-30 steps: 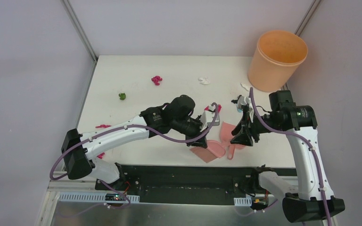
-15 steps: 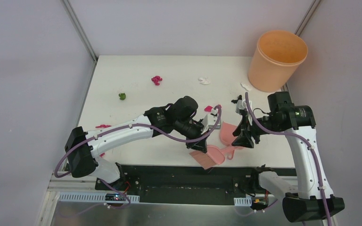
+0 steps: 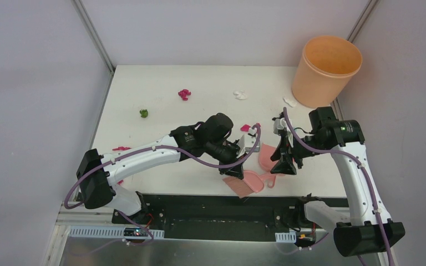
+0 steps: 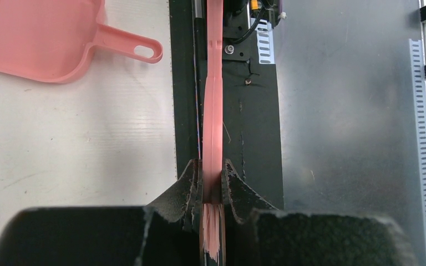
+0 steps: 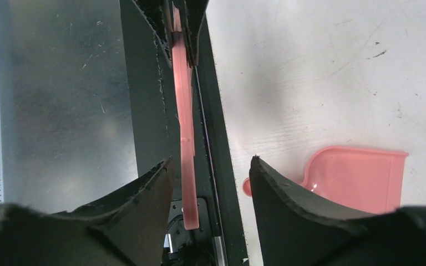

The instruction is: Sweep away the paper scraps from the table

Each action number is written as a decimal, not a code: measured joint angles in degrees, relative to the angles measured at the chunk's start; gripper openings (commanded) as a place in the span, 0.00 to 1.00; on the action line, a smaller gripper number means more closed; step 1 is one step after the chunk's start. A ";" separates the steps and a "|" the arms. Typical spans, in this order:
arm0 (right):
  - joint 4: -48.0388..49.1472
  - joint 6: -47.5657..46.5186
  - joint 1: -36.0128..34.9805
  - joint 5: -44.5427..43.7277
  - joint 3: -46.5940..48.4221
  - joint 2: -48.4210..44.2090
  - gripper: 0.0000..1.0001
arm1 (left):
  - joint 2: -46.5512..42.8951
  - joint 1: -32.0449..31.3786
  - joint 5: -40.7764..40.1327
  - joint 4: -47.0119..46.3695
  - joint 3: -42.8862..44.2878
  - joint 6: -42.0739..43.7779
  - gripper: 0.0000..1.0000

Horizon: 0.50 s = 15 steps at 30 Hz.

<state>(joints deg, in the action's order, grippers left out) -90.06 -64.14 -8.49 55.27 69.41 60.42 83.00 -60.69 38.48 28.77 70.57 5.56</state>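
The robot's left gripper has the pink hand brush (image 3: 241,186) by its head, so the right gripper should take hold of the brush's handle (image 5: 188,185) to free the left gripper for the pink dustpan.
My left gripper (image 3: 234,166) is shut on the pink hand brush (image 3: 243,185) at the table's (image 3: 161,166) front edge; the left wrist view shows the jaws (image 4: 212,185) clamped on the brush (image 4: 213,94), whose handle runs out over the black front strip. My right gripper (image 3: 283,166) is open beside the pink dustpan (image 3: 265,157). In the right wrist view (image 5: 211,166) the brush handle (image 5: 184,138) shows between its open fingers, ungripped, and the dustpan (image 5: 360,177) lies flat to the right. Paper scraps lie scattered: magenta (image 3: 184,94), white (image 3: 240,95), green (image 3: 143,113), magenta (image 3: 246,128).
An orange round bucket (image 3: 326,69) stands at the table's back right corner, with a white scrap (image 3: 289,102) at its foot. More magenta scraps lie near the left front edge (image 3: 121,148). The dustpan also shows in the left wrist view (image 4: 39,39). Grey walls enclose the table.
My left gripper carried the brush toward the front edge, then held still. My right gripper shifted slightly down, staying open beside the dustpan. The scraps have not moved.
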 measured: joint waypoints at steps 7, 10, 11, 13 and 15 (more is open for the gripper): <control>-0.02 -0.04 -1.07 0.52 0.00 -0.04 0.58 | 0.24 0.02 -0.07 -0.04 0.02 0.35 0.00; -0.02 -0.31 -1.14 0.46 0.00 -0.04 0.56 | 0.24 0.04 -0.63 -0.09 0.02 0.74 0.00; 0.00 -0.50 -1.14 0.42 -0.07 -0.04 0.55 | 0.24 0.11 -0.76 -0.09 0.02 0.92 0.00; -0.04 -0.81 -1.16 0.13 -0.42 -0.04 0.53 | 0.24 0.46 -0.92 -0.11 0.02 1.14 0.00; -0.02 -1.11 -1.16 -0.42 -0.90 -0.04 0.51 | 0.24 0.81 -0.96 -0.11 0.02 1.22 0.00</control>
<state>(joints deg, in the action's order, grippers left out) -90.08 -65.25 -9.65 54.85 68.51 60.38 83.24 -59.88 37.52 28.67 70.59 6.79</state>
